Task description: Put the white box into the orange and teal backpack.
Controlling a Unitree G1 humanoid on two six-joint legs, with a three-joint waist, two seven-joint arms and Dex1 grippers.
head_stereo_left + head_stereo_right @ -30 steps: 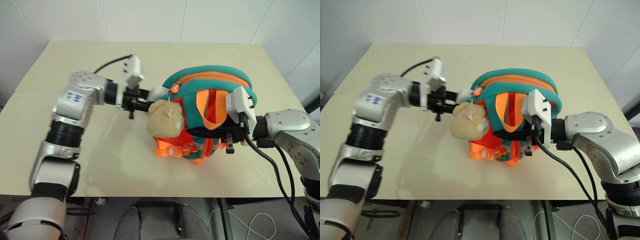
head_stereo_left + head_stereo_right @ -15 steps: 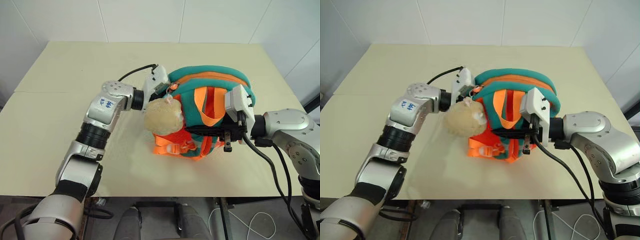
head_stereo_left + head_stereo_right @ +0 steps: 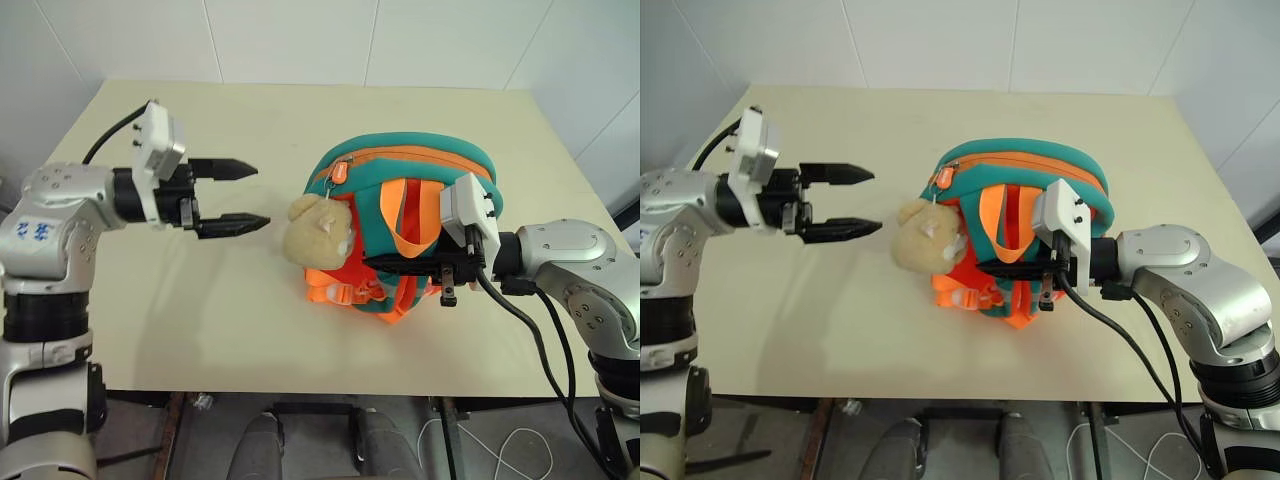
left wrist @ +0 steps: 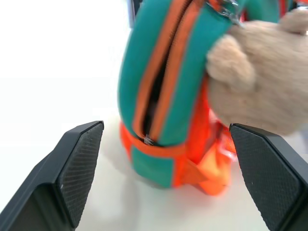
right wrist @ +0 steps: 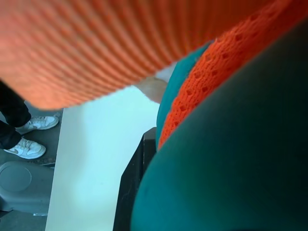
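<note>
The tan plush toy (image 3: 318, 234) hangs from the backpack's zipper pull (image 3: 340, 173), open to the left gripper's fingers, so the robot should keep moving that gripper in until its fingers close around the toy.
The orange and teal backpack (image 3: 420, 170) stands in the middle of the table, with a tan plush toy (image 3: 318, 228) hanging at its left side. My left gripper (image 3: 260, 196) hovers open to the left of the toy, clear of it, with nothing between its fingers. In the left wrist view the backpack (image 4: 159, 86) shows edge-on between the two pads (image 4: 79, 168). My right gripper (image 3: 372, 261) reaches in from the right, shut on the backpack's orange and teal straps (image 3: 405, 215). The white box is hidden.
The cream table (image 3: 200, 320) has bare room on the left and in front of the backpack. Its far edge meets a white wall. A person's white shoes (image 5: 29, 139) show on the floor beyond the table edge in the right wrist view.
My left gripper has pulled back to the left from the backpack's zipper end beside the plush toy, and its fingers have opened wide. The right gripper has kept its hold and its place.
</note>
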